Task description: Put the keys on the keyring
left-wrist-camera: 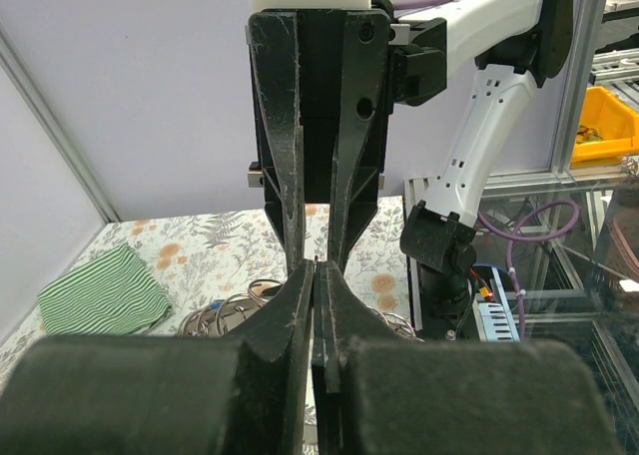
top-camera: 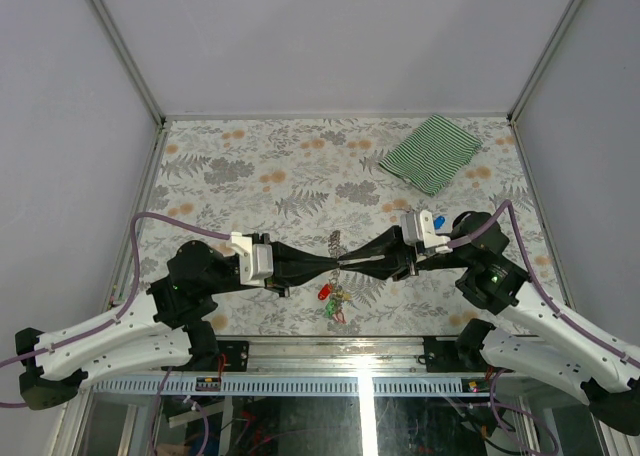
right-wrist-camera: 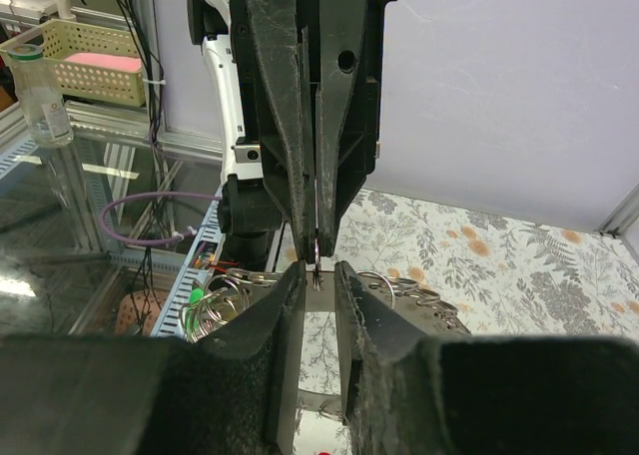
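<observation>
The red key (top-camera: 324,292) is below my left gripper, which is pinching the keyring. My right gripper should take hold of the keyring's thin edge (right-wrist-camera: 318,275) to free my left gripper.
My left gripper (top-camera: 333,264) and right gripper (top-camera: 372,260) meet tip to tip over the table's near middle. The left gripper (left-wrist-camera: 318,270) is shut on a thin metal edge of the keyring (right-wrist-camera: 316,247); a chain-like part of the keyring (top-camera: 334,242) rises just behind the tips. The right gripper (right-wrist-camera: 318,267) stands narrowly open, its pads either side of that same edge without pinching it. Keys (top-camera: 331,296) with red and green tags hang in a bunch just below the tips. Wire loops (right-wrist-camera: 215,297) with a green tag show left of my right fingers.
A green-striped cloth (top-camera: 432,151) lies at the back right of the floral table (top-camera: 250,176). A small blue piece sits by the right wrist. Grey walls close the table on three sides; the arm bases stand along the near edge.
</observation>
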